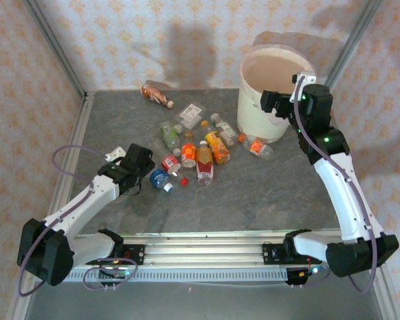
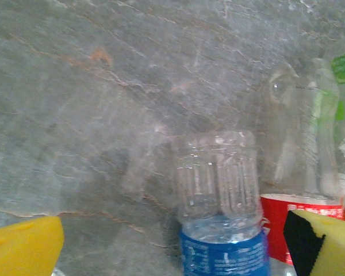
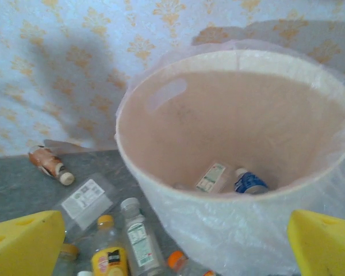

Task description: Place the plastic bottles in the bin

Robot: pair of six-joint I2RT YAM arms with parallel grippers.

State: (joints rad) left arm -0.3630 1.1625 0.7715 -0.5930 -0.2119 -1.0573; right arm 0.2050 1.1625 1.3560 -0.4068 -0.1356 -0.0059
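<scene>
I should pick up the blue-labelled bottle (image 1: 160,179) with my left gripper and pass it to my right gripper, because it lies next to my left gripper, far from the bin (image 1: 273,73).
Several plastic bottles (image 1: 195,152) lie scattered mid-table, left of the bin (image 1: 253,127), a big white bucket with a clear liner. My left gripper (image 1: 144,168) is low over the table, just left of a blue-labelled bottle (image 1: 159,178). In the left wrist view that bottle (image 2: 218,201) lies ahead between the wide-open yellow fingers (image 2: 24,247), touching neither. My right gripper (image 1: 271,101) hangs open over the bin's near rim. In the right wrist view the right gripper (image 3: 175,247) is empty. Inside the bin (image 3: 236,230) lie a blue-labelled bottle (image 3: 248,181) and a clear one (image 3: 211,177).
A brown bottle (image 1: 157,93) lies apart near the back wall. An orange-capped bottle (image 1: 260,147) rests against the bin's foot. A red-labelled bottle (image 2: 293,213) and a green-labelled one (image 2: 316,126) lie right of the blue one. Patterned walls close in the back and sides.
</scene>
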